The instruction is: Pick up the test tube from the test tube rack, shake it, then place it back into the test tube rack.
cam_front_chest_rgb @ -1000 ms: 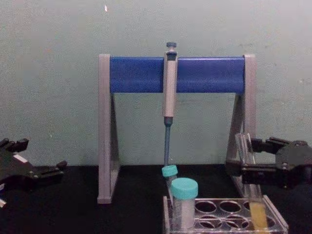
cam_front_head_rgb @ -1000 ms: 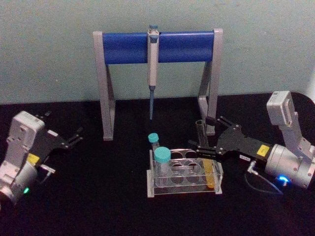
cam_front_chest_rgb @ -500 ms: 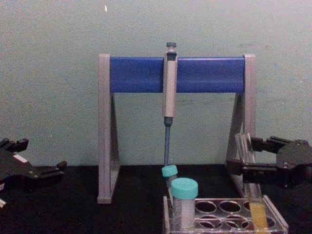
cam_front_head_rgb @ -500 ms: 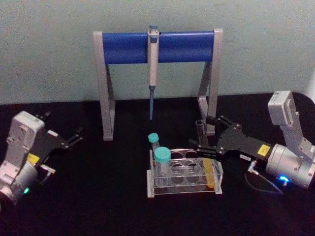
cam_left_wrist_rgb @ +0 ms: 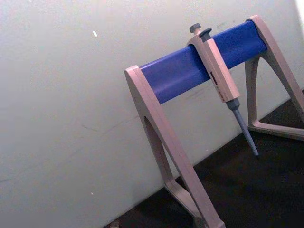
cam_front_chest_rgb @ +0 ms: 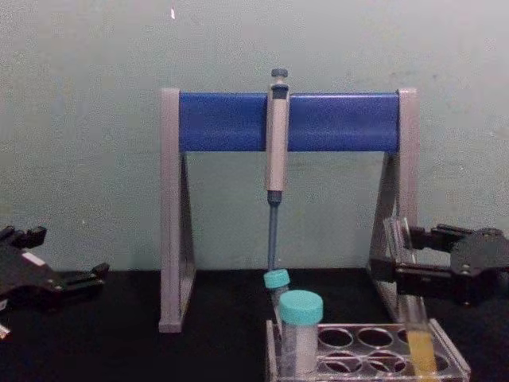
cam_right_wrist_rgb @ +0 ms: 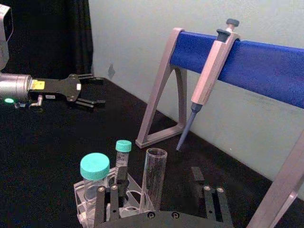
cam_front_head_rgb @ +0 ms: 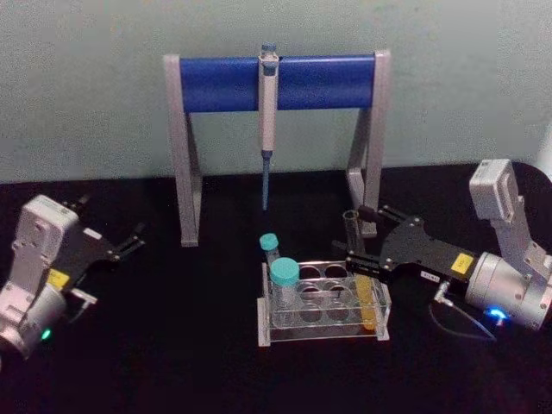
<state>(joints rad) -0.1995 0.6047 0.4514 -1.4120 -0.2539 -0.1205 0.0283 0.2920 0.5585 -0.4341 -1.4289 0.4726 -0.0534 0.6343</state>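
I expect the test tube (cam_front_chest_rgb: 413,309) to slip out and leave the test tube rack behind when I lift the test tube, because it leans in its roomy hole (cam_front_chest_rgb: 416,335).
The test tube (cam_front_head_rgb: 354,237), a tall clear glass tube with yellow-orange liquid low down, stands upright in the right end of the clear test tube rack (cam_front_head_rgb: 323,332). My right gripper (cam_front_head_rgb: 355,233) reaches in from the right and is open, one finger on each side of the tube's upper part. In the right wrist view the tube (cam_right_wrist_rgb: 153,180) rises between the spread fingers (cam_right_wrist_rgb: 107,199), with a gap on both sides. The chest view shows the tube (cam_front_chest_rgb: 417,350) in the rack (cam_front_chest_rgb: 358,338) with the gripper (cam_front_chest_rgb: 395,255) level with its top. My left gripper (cam_front_head_rgb: 108,220) rests open at the far left.
Two teal-capped tubes (cam_front_head_rgb: 284,274) stand in the rack's left end. Behind the rack rises a grey-and-blue stand (cam_front_head_rgb: 319,82) with a pipette (cam_front_head_rgb: 268,103) hanging from its bar. The table is black, with open room on the left and in front.
My right gripper has begun to close, still straddling the tube. The tube stays upright in the rack. The left arm has not moved.
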